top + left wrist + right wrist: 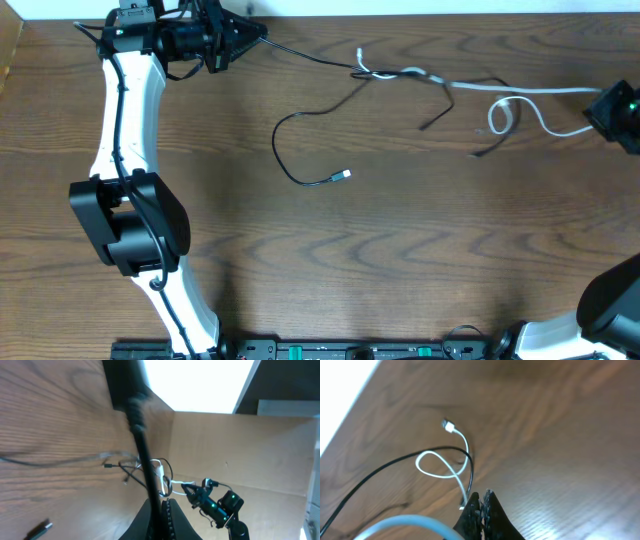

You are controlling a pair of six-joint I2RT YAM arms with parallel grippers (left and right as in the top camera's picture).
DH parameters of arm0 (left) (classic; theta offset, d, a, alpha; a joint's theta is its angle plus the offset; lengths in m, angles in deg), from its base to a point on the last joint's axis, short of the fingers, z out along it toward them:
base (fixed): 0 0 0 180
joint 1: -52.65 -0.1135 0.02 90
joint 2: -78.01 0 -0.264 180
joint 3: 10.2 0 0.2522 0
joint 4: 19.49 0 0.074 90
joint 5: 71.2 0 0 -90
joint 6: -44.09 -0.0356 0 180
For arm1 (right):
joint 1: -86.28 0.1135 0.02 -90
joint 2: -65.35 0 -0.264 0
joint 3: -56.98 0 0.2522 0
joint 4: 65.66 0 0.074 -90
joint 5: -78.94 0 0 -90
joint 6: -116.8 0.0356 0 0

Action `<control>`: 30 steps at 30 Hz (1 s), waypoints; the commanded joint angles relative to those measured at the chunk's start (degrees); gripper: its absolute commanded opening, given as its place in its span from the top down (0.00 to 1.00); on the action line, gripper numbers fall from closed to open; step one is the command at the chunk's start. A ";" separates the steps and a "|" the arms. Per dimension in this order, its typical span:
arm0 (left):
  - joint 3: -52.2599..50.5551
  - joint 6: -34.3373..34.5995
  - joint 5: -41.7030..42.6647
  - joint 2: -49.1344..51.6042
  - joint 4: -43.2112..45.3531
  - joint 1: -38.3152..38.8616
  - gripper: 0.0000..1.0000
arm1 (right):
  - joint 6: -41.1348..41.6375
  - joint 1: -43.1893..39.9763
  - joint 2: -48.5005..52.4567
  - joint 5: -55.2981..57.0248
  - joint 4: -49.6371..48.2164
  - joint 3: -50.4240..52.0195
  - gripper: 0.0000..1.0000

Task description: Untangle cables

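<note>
The taut white cable winds [410, 72] around the black cable, so I should pull less hard and bring in my right gripper to pick at the tangle [368, 73].
The black cable [285, 150] runs from my left gripper [258, 35] at the far left to a tangle with the white cable [470, 86] near the far middle. From there it loops down to a plug end. The white cable runs right to my right gripper [590, 108], with a small loop beside it. In the left wrist view my left gripper [162, 504] is shut on the black cable [142, 445]. In the right wrist view my right gripper [481, 496] is shut where the white cable [440, 467] enters the jaws. The black cable [395, 465] crosses that loop.
The far table edge [400, 16] lies just behind the cables. The left arm's white links [125, 110] and base stand at the left. The right arm's base [610, 300] is at the bottom right. My right gripper also shows in the left wrist view [192, 491].
</note>
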 commanded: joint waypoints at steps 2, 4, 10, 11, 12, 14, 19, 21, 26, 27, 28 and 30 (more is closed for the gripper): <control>1.31 -0.35 -4.33 -2.36 0.15 -2.67 0.93 | 2.36 -0.72 3.80 4.76 0.52 -0.13 0.99; 1.31 -0.87 -5.31 -2.36 0.15 -3.61 0.93 | 2.36 -0.66 5.11 5.46 0.52 -0.13 0.99; 1.31 -6.40 -10.78 -2.36 -6.47 -4.98 0.93 | 2.27 -0.61 8.07 5.29 0.59 -0.13 0.99; 1.31 -8.04 -12.15 -2.36 -8.59 -4.63 0.93 | 1.73 -0.50 8.33 4.55 0.70 -0.13 0.99; 1.31 -10.19 -12.70 -2.36 -10.40 -3.98 0.93 | -0.48 -0.15 8.41 2.08 0.48 -0.13 0.99; 1.31 -10.25 -12.09 -2.36 -11.02 -2.69 0.93 | -4.87 0.50 8.39 -3.02 0.07 -0.15 0.84; 1.31 -10.25 -10.69 -2.36 -10.99 0.96 0.93 | -14.47 2.51 8.39 -14.78 -0.59 -0.15 0.43; 1.31 -10.21 -10.71 -2.36 -10.84 2.69 0.93 | -18.86 3.54 8.39 -20.22 -0.90 -0.15 0.40; 1.31 -5.86 -7.61 -2.56 -6.99 6.75 0.93 | -30.10 9.53 8.39 -35.21 -1.49 -0.17 0.33; 1.31 -4.74 -6.29 -2.67 -5.75 7.10 0.93 | -30.08 11.04 8.39 -35.15 -1.97 -0.17 0.31; 1.31 -2.58 -4.70 -3.19 -3.76 7.67 0.93 | -29.75 13.20 8.39 -34.01 -2.82 -0.17 0.24; 1.31 -1.57 -4.66 -4.76 -2.69 8.13 0.93 | -26.27 16.44 8.39 -33.53 -5.42 -0.17 0.23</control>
